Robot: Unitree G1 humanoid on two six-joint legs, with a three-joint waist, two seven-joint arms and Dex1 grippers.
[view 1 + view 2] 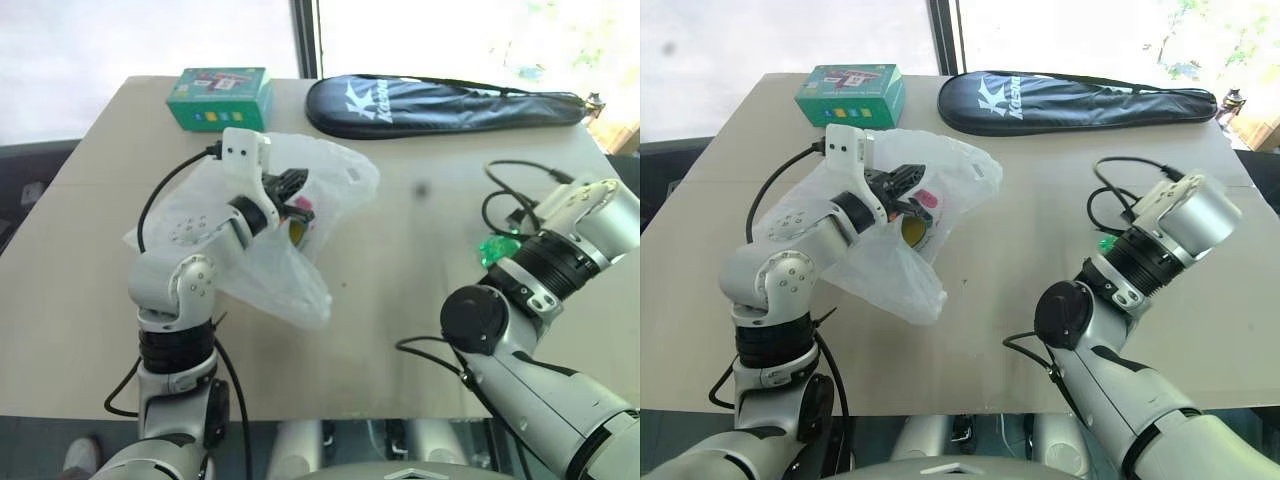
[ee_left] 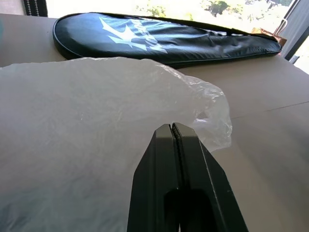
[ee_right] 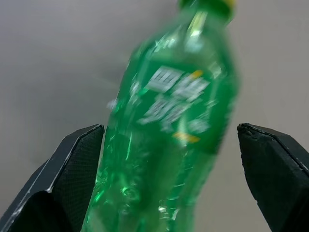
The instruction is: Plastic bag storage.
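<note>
The robot can see a rounded yellow patch [image 1: 297,232] at the plastic bag's opening [image 1: 342,178], so it should expect a cup to be in there already when it brings the bottle in.
The plastic bag [image 1: 335,178], thin and translucent white, rests on the table at the left-centre with its upper edge held up, with red and yellow marks showing through its film. My left gripper [image 1: 288,188] is shut on the bag's upper edge; in the left wrist view its black fingers [image 2: 159,164] press together with the crinkled film [image 2: 96,121] just beyond them. On the right a green plastic bottle [image 1: 494,248] lies on the table. My right gripper [image 3: 170,126] is tilted down over it and open, with the bottle [image 3: 164,159] between the spread fingers and a gap on each side.
A green box [image 1: 220,97] stands at the table's far left. A long black racket cover [image 1: 440,103] lies along the far edge. Black cables [image 1: 505,205] loop beside the right wrist. The brown table [image 1: 400,290] is bare between the two arms.
</note>
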